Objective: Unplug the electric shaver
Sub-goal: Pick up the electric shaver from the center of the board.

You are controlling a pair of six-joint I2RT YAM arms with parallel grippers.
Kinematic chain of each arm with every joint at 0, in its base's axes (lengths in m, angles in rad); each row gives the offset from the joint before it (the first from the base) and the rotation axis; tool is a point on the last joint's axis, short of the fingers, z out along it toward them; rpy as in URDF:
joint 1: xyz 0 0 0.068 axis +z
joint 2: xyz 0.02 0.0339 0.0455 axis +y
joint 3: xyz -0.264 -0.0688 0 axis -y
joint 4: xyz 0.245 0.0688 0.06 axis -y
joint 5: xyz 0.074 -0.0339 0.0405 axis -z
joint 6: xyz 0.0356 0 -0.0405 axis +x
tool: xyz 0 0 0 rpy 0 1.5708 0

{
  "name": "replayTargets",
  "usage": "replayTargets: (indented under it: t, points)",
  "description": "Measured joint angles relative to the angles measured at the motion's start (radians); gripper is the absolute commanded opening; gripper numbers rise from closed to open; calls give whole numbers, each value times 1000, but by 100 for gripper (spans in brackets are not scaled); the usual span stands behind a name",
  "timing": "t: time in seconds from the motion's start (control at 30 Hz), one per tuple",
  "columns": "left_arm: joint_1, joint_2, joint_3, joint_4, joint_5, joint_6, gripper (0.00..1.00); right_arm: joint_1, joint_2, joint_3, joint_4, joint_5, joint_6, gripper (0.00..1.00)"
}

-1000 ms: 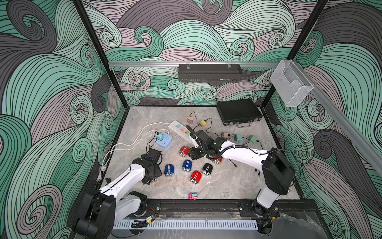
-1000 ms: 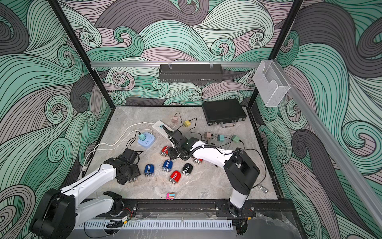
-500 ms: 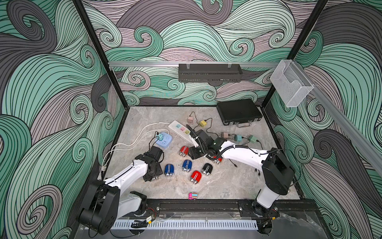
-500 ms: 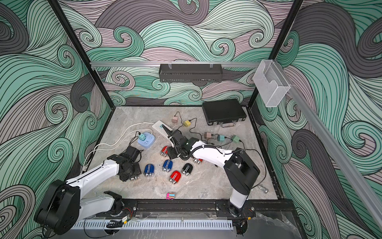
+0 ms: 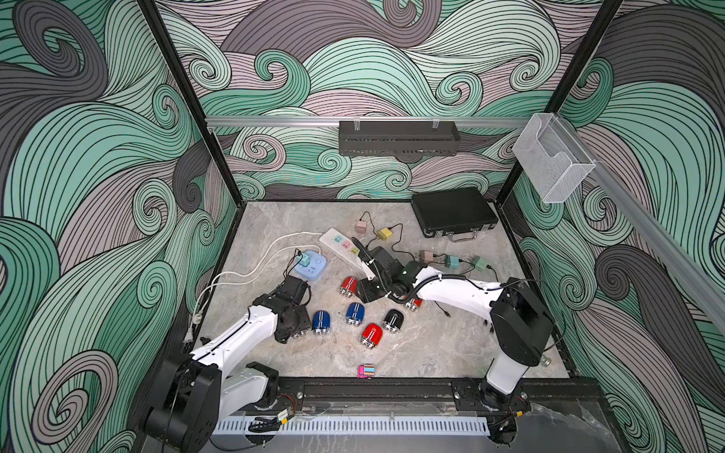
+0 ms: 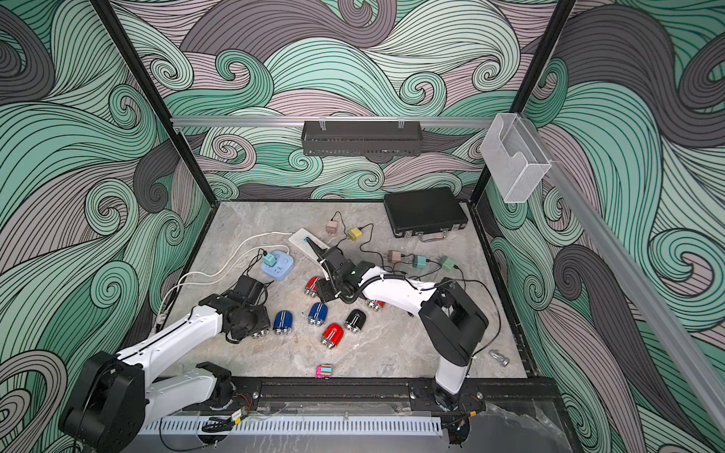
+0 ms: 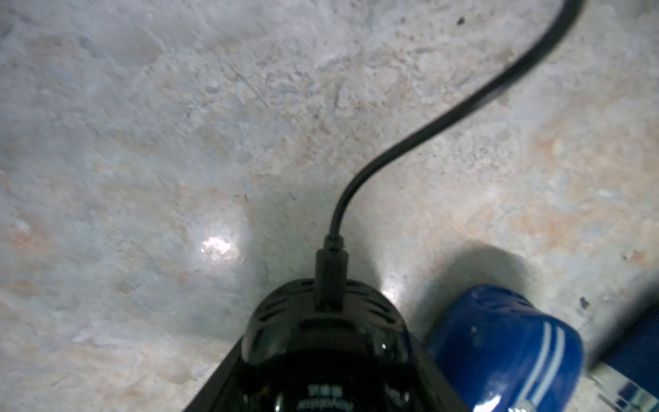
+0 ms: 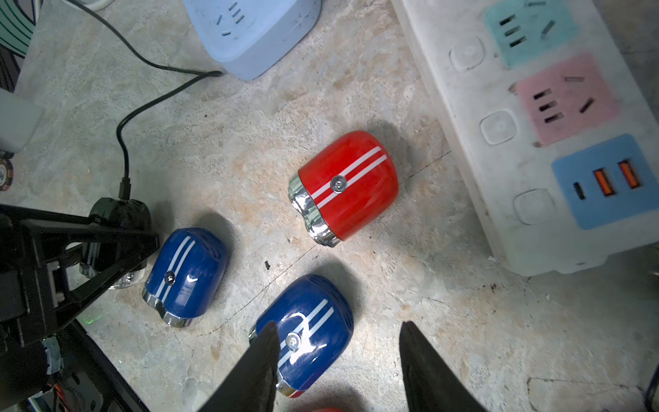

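Observation:
My left gripper is holding the black shaver's body (image 7: pixel 326 343) tightly, away from the plug. It should stay still while my right gripper takes hold of the plug (image 7: pixel 331 271).
A black electric shaver (image 7: pixel 324 331) lies on the stone table, its silver head (image 5: pixel 300 334) peeking out under my left gripper (image 5: pixel 294 323). A black cable (image 7: pixel 410 142) is plugged into its rear end by the plug (image 7: pixel 331 271). The cable runs toward a green adapter (image 5: pixel 302 258) on a round blue power block (image 5: pixel 311 266). The left gripper's jaws sit tight against both sides of the shaver (image 8: pixel 119 214). My right gripper (image 8: pixel 338 331) hangs open above a blue shaver (image 8: pixel 306 328), holding nothing.
Several loose shavers lie around: blue (image 5: pixel 321 322), red (image 5: pixel 348 285), black (image 5: pixel 392 319) and red (image 5: pixel 371 335). A white power strip (image 5: pixel 341 245) lies behind them, and a black case (image 5: pixel 455 213) at the back right. Small adapters (image 5: pixel 451 261) trail cables, and a pink block (image 5: pixel 366 370) sits near the front edge.
My left arm has shifted the black shaver a little to the right and toward the back, with its jaws already around it. The right arm has hardly moved.

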Motion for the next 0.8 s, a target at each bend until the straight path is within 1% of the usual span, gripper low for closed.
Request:
replayTargets:
  t: [0.13, 0.5, 0.8]
  points:
    - [0, 1, 0, 1, 12, 19, 47, 0, 26, 26, 39, -68, 22, 51]
    - [0, -15, 19, 1, 31, 55, 46, 0, 152, 156, 143, -316, 98, 51]
    - [0, -48, 35, -3, 39, 55, 45, 17, 272, 248, 192, -454, 156, 51]
